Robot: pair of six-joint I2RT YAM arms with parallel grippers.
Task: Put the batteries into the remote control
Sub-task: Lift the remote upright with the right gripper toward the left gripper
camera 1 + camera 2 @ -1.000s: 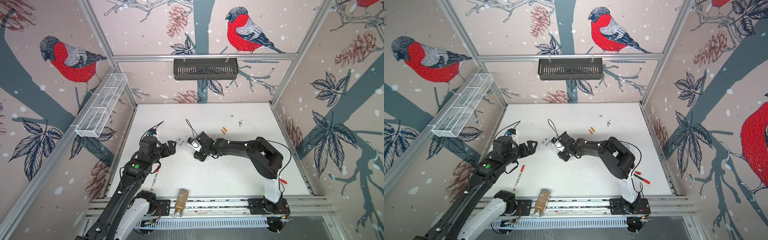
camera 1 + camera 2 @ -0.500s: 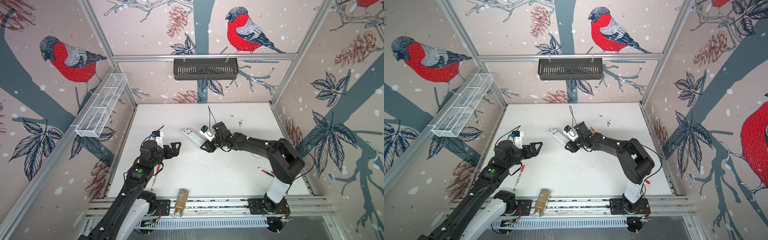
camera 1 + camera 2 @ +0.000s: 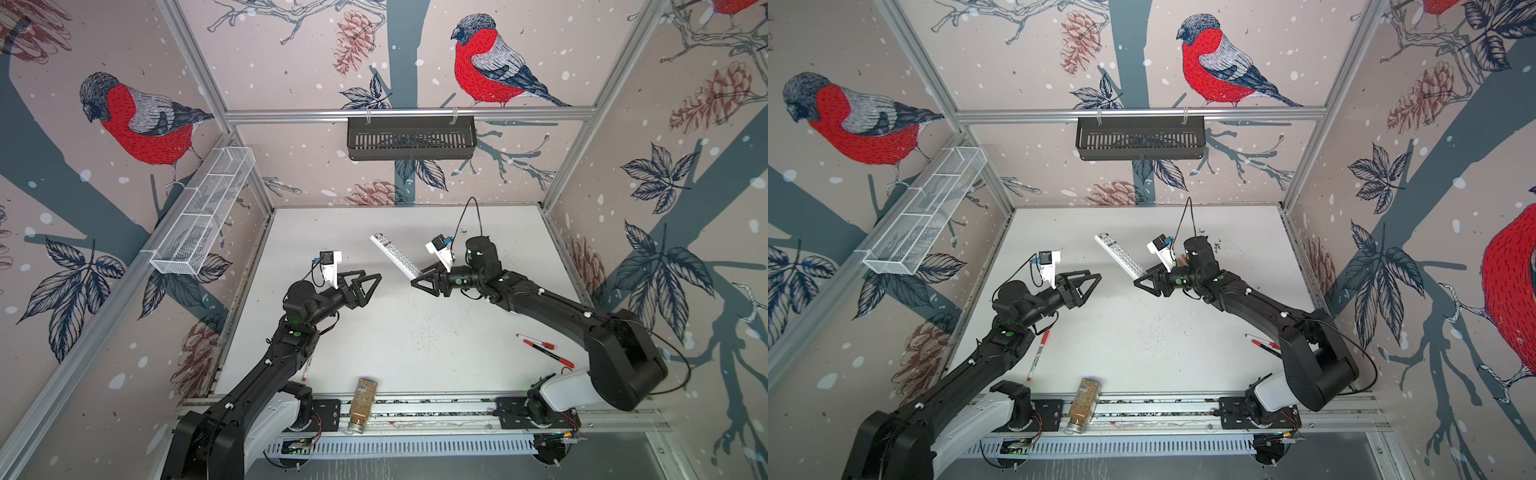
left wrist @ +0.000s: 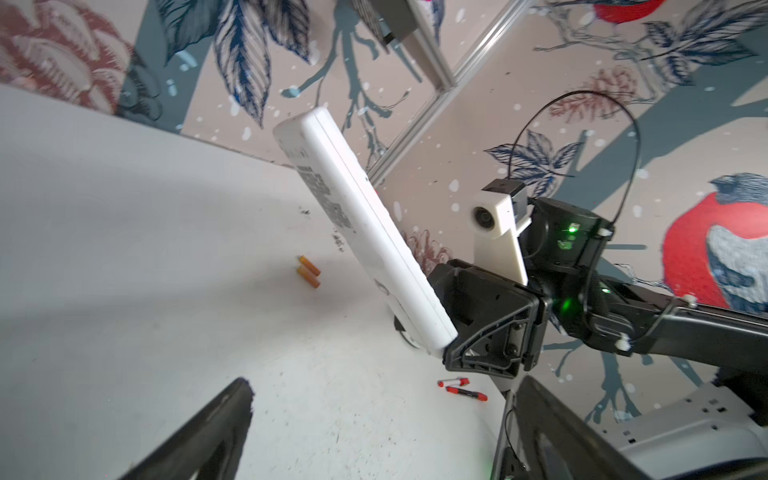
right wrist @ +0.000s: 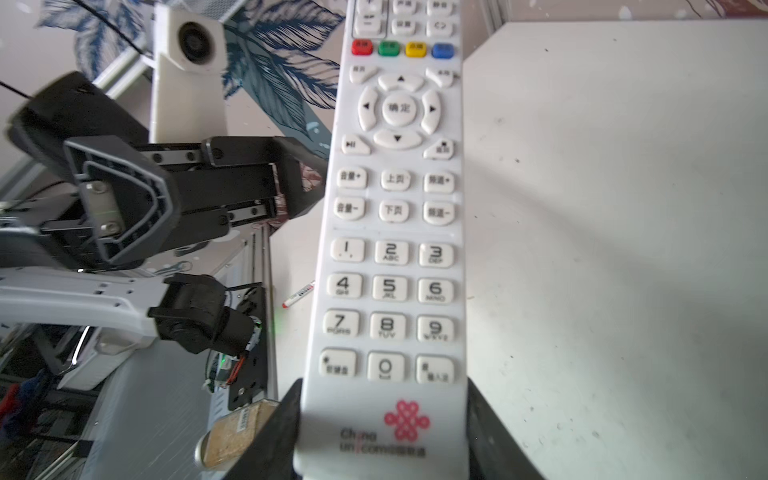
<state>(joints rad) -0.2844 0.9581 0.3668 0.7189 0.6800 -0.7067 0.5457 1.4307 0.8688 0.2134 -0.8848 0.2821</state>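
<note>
I should take the remote control by its far end (image 3: 380, 240) with my left gripper, because the batteries (image 4: 308, 272) lie by my right gripper, which is holding the remote control's logo end.
The white remote control (image 3: 395, 257) (image 3: 1121, 257) hangs tilted above the table, button side up in the right wrist view (image 5: 395, 249) and seen edge-on in the left wrist view (image 4: 365, 232). My right gripper (image 3: 417, 277) (image 3: 1140, 279) (image 5: 382, 436) is shut on its logo end. The batteries (image 4: 308, 272), two small orange cylinders, lie side by side on the table beyond the remote; a top view shows them (image 3: 1181, 261) behind the right wrist. My left gripper (image 3: 370, 280) (image 3: 1091, 280) (image 4: 374, 436) stands open and empty, facing the remote from the left.
Two red-capped pens (image 3: 540, 347) (image 4: 459, 386) lie at the right, and one pen (image 3: 1038, 353) lies under the left arm. A jar of grains (image 3: 363, 405) lies on the front rail. A white wire basket (image 3: 203, 220) and a black basket (image 3: 411, 137) hang on the walls.
The right gripper has lifted the remote off the table and carried it back and to the right, its elbow swinging outward. The left gripper stayed open and shifted slightly right.
</note>
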